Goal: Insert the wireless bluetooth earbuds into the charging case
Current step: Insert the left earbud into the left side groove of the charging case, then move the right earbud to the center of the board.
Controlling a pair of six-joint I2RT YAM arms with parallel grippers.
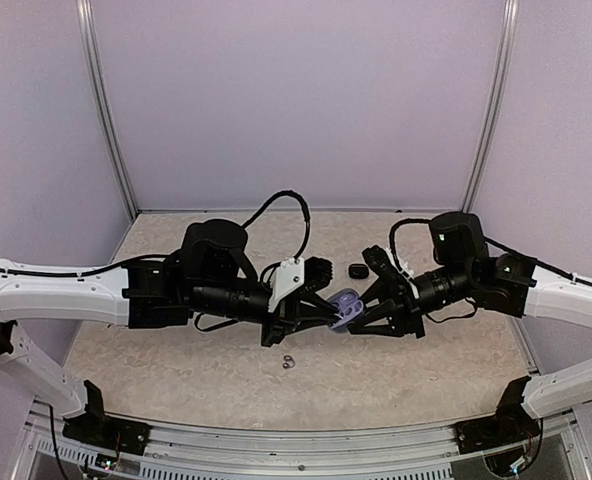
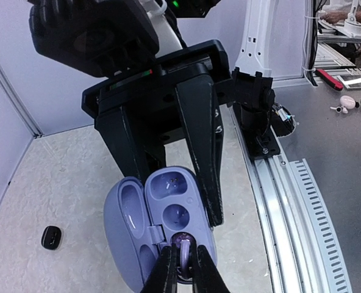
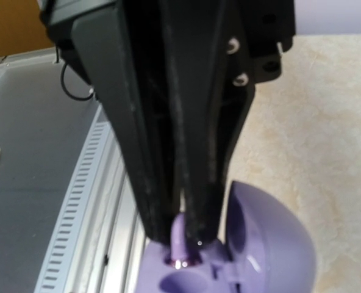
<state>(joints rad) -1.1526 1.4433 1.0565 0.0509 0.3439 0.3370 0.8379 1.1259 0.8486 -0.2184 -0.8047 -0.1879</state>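
The sides of the earbud's band are pinched in my left gripper over the charging case's hollow, so I should open the gripper, close its fingers and push the earbud down.
An open lavender charging case hangs above the table between both grippers. In the left wrist view my right gripper is shut on the case base, one finger along its right edge, and the lid is open to the left. My left gripper is shut on a small lavender-grey earbud, whose tip sits in the nearest well. The other wells look empty. The right wrist view shows the left gripper, the earbud and the lid; the right gripper's own fingers are hidden there. Another tiny bud lies on the table.
A small glossy black object lies on the table behind the case; it also shows in the left wrist view. An aluminium rail runs along the near table edge. Pale enclosure walls stand at the back and sides.
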